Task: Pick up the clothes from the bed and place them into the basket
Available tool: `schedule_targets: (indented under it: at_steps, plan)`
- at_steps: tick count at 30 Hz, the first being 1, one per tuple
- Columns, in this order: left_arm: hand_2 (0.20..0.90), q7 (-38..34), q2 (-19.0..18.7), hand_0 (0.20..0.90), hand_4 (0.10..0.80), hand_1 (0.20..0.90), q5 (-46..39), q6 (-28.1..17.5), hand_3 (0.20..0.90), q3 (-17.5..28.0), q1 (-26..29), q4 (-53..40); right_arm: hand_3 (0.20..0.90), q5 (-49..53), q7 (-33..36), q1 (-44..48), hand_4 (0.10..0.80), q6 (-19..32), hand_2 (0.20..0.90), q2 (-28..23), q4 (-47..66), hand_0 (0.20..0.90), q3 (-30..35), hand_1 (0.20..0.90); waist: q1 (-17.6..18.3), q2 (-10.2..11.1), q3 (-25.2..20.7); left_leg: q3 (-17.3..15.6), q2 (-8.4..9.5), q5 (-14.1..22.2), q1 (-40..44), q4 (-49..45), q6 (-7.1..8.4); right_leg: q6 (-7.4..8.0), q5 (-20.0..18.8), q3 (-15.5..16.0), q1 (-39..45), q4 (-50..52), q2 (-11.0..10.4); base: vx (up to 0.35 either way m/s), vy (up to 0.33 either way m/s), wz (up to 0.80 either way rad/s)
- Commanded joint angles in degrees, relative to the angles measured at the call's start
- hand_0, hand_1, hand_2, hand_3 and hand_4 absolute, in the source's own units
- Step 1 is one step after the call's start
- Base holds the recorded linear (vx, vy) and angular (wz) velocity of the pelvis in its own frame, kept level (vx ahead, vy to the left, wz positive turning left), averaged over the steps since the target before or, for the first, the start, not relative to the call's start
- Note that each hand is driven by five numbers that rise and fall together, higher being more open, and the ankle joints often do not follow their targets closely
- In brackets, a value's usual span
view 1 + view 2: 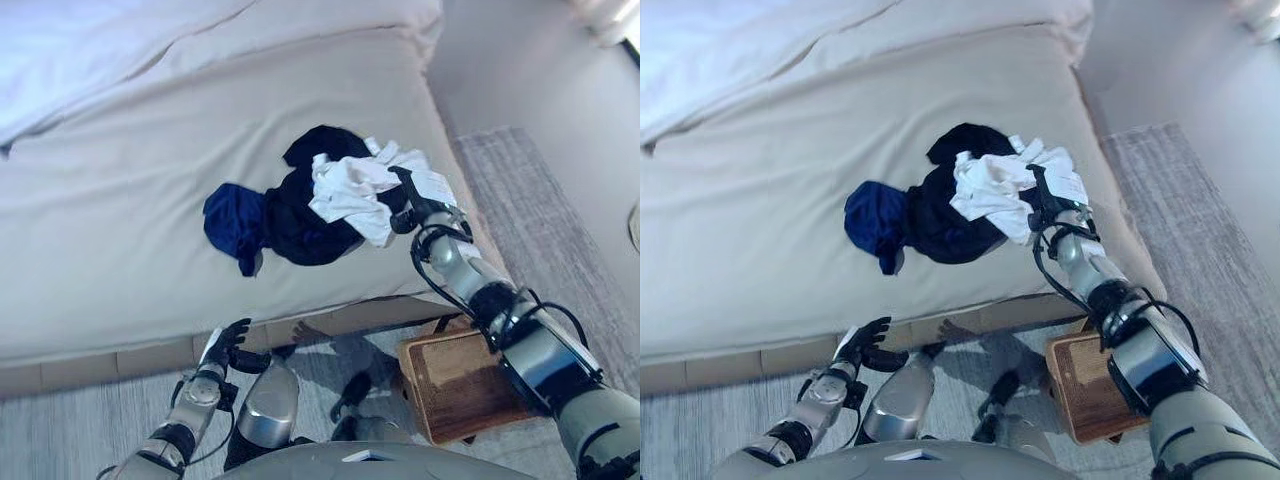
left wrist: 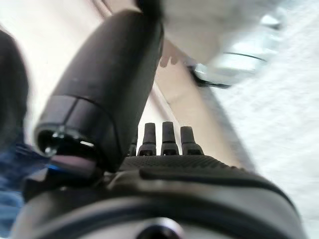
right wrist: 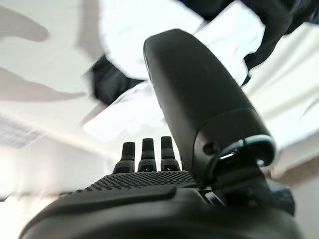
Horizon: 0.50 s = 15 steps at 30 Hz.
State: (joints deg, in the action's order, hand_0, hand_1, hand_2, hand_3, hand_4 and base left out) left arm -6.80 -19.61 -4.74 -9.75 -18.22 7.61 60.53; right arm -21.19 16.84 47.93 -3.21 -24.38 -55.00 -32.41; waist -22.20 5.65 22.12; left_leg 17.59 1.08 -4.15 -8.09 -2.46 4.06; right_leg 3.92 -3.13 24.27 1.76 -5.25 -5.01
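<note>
The white garment [image 1: 362,188] lies on top with its crumpled folds [image 1: 336,200] loose, so it should come free when I lift it and leave the black garment behind.
A pile of clothes lies on the beige bed [image 1: 120,240] near its right edge: a blue garment [image 1: 232,220], a black garment [image 1: 300,228] and a white garment [image 1: 350,188] on top. My right hand [image 1: 413,205] is at the white garment's right side, fingers straight and open, touching or just short of the cloth; the cloth shows past its fingers in the right wrist view [image 3: 132,112]. My left hand [image 1: 228,345] hangs open and empty below the bed's front edge. A brown basket [image 1: 455,385] stands on the floor under my right arm.
A white duvet [image 1: 80,50] covers the bed's far left. A grey rug [image 1: 540,220] lies on the floor right of the bed. The padded, upholstered bed frame [image 1: 150,355] runs along the front, just past my left hand.
</note>
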Motion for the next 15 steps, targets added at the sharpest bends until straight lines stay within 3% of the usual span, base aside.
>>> schedule_targets:
  at_steps: [1,6,13,14,15]
  plan:
    - [0.9,-1.58,-4.01,0.9,0.8,0.9,-1.23,-2.11,0.9,-1.63,-1.22,0.22,0.9,3.21,-0.02,7.41,0.8,-1.09,0.9,-0.32,-3.55,0.9,-0.77,0.9,-3.24,1.91,-0.1,-2.82,2.86,4.09,-3.25,-2.95,-5.23,1.57,0.93,-3.34,-2.24,9.87,-4.79,-0.012,-0.081,0.28]
    - [0.9,-1.37,-4.24,0.9,0.8,0.9,-1.29,-4.13,0.9,-1.44,-0.26,-0.76,0.9,7.49,-0.41,12.14,0.8,-2.75,0.9,1.04,-9.5,0.9,-0.03,0.9,-6.66,0.91,2.12,-0.76,2.89,2.48,-5.56,-1.54,-4.48,1.37,1.51,-0.66,-2.98,9.37,-4.49,-0.019,-0.014,0.3]
    - [0.9,-0.82,-1.98,0.9,0.8,0.9,-1.38,-5.39,0.9,-3.13,-0.1,-1.01,0.9,5.76,-1.28,14.81,0.8,-7.39,0.9,2.92,-11.48,0.9,-1.34,0.9,-7.29,-0.29,3.1,-0.29,2.44,1.32,-6.03,0.37,-3.61,1.39,2.36,1.0,-4.13,9.37,-4.47,-0.008,0.049,0.09]
    - [0.9,-0.9,-1.52,0.9,0.8,0.9,-1.56,-5.65,0.9,-3.45,-0.09,-1.03,0.683,5.84,-1.28,14.97,0.583,-7.6,0.714,3.07,-11.58,0.714,-1.69,0.714,-7.25,-0.44,3.14,-0.31,2.44,1.26,-6.06,0.47,-3.56,1.39,2.42,1.03,-4.23,9.26,-4.44,-0.019,0.057,-0.01]
    - [0.9,-0.88,-1.13,0.9,0.8,0.9,-1.97,-5.85,0.9,-3.9,0.02,-1.27,0.389,5.47,-1.06,15.25,0.289,-7.36,0.462,3.37,-11.64,0.462,-1.97,0.462,-7.19,-0.59,3.23,-0.32,2.43,1.2,-6.04,0.57,-3.48,1.41,2.39,0.99,-4.23,9.03,-4.38,-0.012,0.049,-0.01]
